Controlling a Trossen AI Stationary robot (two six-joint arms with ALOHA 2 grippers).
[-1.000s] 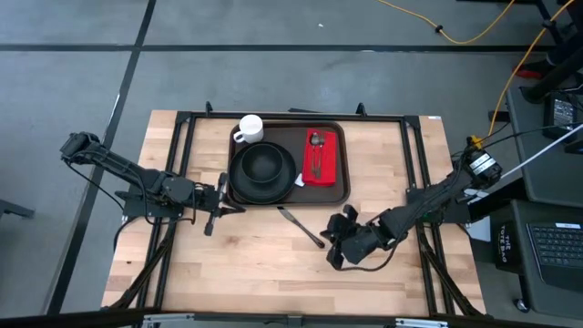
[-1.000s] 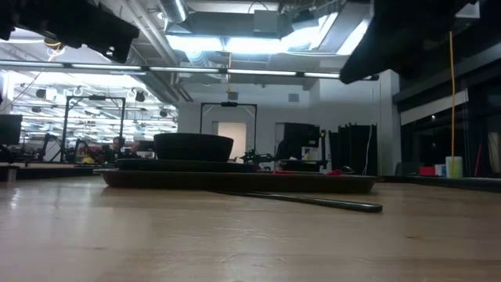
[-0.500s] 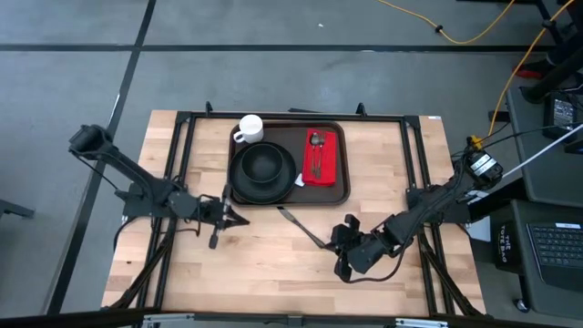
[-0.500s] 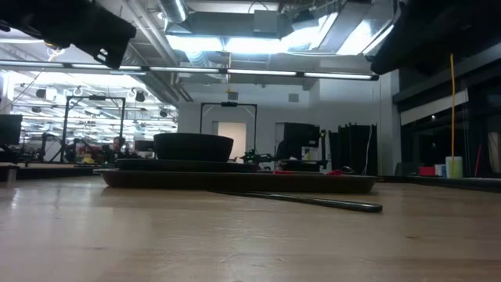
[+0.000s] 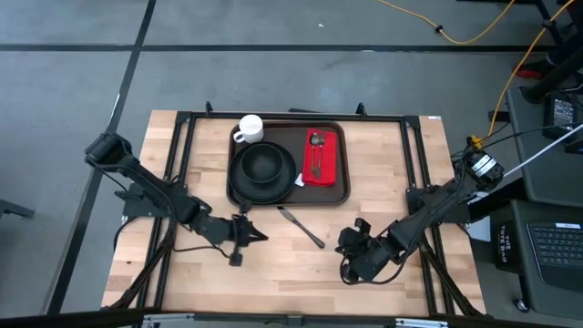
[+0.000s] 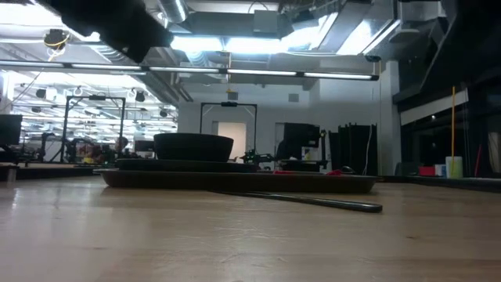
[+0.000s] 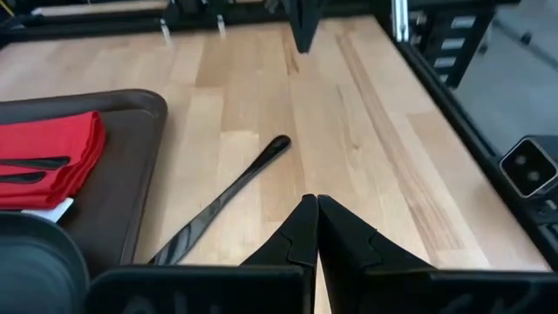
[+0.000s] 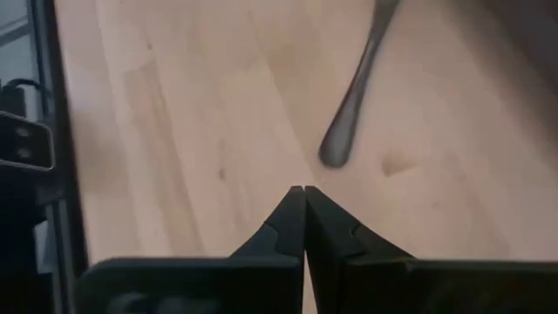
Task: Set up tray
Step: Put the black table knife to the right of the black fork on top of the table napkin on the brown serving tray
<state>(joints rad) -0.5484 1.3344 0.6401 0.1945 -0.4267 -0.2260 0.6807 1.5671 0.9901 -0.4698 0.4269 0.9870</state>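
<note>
I should keep my left gripper back while my right gripper works the handle end, because the utensil's blade points at the tray and the utensil's handle end lies near my right gripper.
The dark brown tray lies at the table's far middle. It carries a white mug, a black bowl on a round black plate, and a red napkin with cutlery on top. A black utensil lies flat on the wood just near of the tray; it also shows in the left wrist view and the right wrist view. My left gripper is shut, left of the utensil, pointing toward it. My right gripper is shut, right of the utensil's near end.
Black frame rails run along the table's left, right and far sides. Bare wood stretches across the near half of the table. In the low view the tray and utensil sit ahead, with the arms dark overhead.
My left gripper has swung from beside the tray's left rim toward the table's near edge and right, closing in on the utensil, and has turned a little. My right gripper has drifted slightly toward the near edge. Both stayed shut. The utensil has not moved.
</note>
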